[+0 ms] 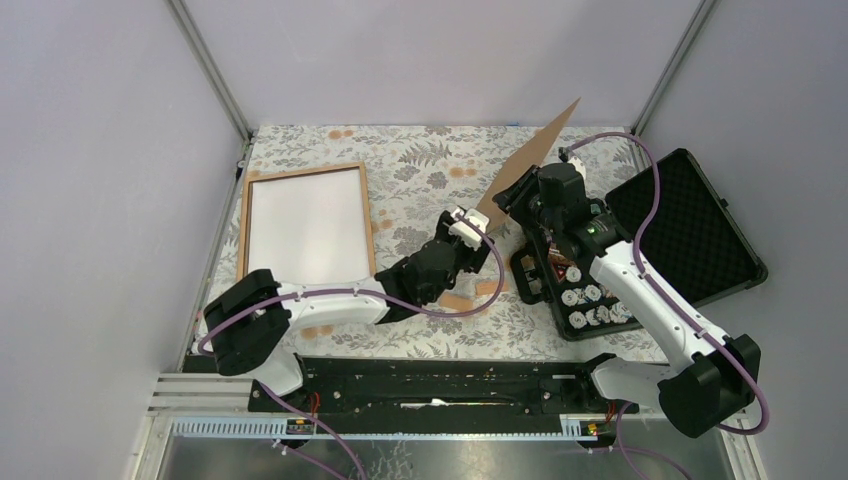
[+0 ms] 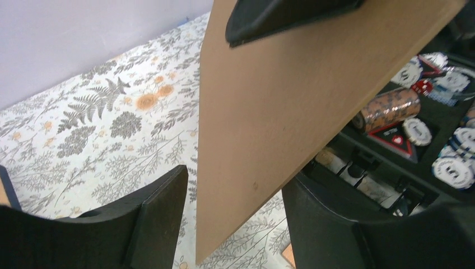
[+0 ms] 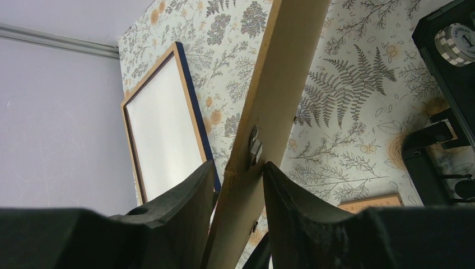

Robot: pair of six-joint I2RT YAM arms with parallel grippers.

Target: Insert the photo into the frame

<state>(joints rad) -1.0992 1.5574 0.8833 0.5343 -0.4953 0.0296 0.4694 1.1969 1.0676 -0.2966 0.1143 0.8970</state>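
Note:
The backing board [image 1: 541,146] is in my right gripper, far from the frame, so my left gripper should grab its lower corner [image 2: 231,218] first. My right gripper should then open and move away.
The frame [image 1: 372,225] lies flat at the table's left, light wood rim up, its inside plain white; in the right wrist view [image 3: 193,106] its outer edge is navy. No beach picture shows anywhere. My right gripper [image 1: 520,190] is shut on the plain brown backing board [image 1: 535,155] and holds it on edge, tilted, above the table's middle; the board [image 3: 280,84] runs between its fingers [image 3: 238,168]. My left gripper [image 1: 478,235] is open, its fingers either side of the board's lower corner [image 2: 291,112] without touching it [image 2: 235,179].
A black case [image 1: 590,300] of poker chips stands right of centre, its foam-lined lid [image 1: 690,225] open to the far right. A small flat wooden piece [image 1: 465,298] lies on the floral cloth under my left wrist. Walls close off the back and sides.

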